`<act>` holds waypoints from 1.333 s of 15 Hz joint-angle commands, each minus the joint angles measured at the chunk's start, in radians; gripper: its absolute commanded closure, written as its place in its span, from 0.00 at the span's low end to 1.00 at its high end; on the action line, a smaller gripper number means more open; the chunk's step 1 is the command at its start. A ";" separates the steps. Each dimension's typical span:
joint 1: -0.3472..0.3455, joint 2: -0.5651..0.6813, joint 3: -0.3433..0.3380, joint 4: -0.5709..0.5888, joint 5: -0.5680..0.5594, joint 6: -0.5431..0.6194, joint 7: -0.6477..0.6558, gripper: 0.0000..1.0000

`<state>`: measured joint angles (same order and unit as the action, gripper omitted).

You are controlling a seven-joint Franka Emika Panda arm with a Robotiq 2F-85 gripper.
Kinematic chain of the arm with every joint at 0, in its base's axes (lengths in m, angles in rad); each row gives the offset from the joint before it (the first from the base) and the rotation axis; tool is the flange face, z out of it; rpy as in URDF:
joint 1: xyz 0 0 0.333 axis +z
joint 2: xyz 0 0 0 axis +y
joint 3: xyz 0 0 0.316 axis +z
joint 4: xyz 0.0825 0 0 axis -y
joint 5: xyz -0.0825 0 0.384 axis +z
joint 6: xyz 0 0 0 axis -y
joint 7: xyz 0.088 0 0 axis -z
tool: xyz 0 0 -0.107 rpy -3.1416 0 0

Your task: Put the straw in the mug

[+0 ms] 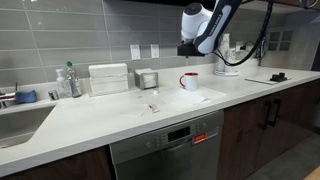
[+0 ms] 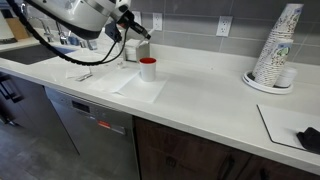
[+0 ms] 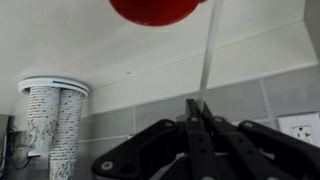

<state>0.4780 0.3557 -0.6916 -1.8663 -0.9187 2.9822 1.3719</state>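
Observation:
Next, I need to move my gripper slightly ahead and to my right while I lower it, to bring the straw (image 3: 212, 30) to the mug's red opening (image 3: 155, 9), because the straw points past the side of the mug's rim.
The small white mug (image 1: 189, 81) with red handle and trim stands on the white counter, also in an exterior view (image 2: 148, 69). In the wrist view, which stands upside down, its red opening (image 3: 153, 9) shows at the top edge. My gripper (image 1: 188, 50) hangs above the mug, a little to the left of it, also in an exterior view (image 2: 138, 36). Its jaws (image 3: 197, 112) are shut on a thin pale straw (image 3: 207, 60) that points toward the mug, its tip near the rim.
A white sheet (image 2: 140, 86) lies under the mug. A square metallic canister (image 1: 147, 78), a white box (image 1: 108, 78) and a bottle (image 1: 70, 80) stand by the wall. A sink (image 1: 20, 122) is at one end. Stacked paper cups (image 2: 275, 50) stand at the other.

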 commanded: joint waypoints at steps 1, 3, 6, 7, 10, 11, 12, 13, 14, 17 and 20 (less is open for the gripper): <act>0.117 0.117 -0.185 0.088 -0.151 0.019 0.261 0.99; 0.153 0.167 -0.238 0.102 -0.222 0.012 0.389 0.99; 0.205 0.259 -0.304 0.126 -0.313 0.012 0.566 0.99; 0.215 0.282 -0.312 0.128 -0.333 0.008 0.613 0.99; 0.246 0.345 -0.349 0.140 -0.392 -0.006 0.749 0.99; 0.254 0.352 -0.352 0.132 -0.399 -0.017 0.766 0.99; 0.263 0.371 -0.364 0.135 -0.413 -0.024 0.795 0.99; 0.272 0.382 -0.371 0.131 -0.421 -0.037 0.811 0.99; 0.278 0.385 -0.373 0.122 -0.422 -0.051 0.816 0.99; 0.295 0.407 -0.384 0.112 -0.436 -0.091 0.828 0.99; 0.300 0.394 -0.370 0.082 -0.424 -0.115 0.784 0.71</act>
<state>0.7487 0.7434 -1.0445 -1.7519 -1.3213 2.8929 2.1450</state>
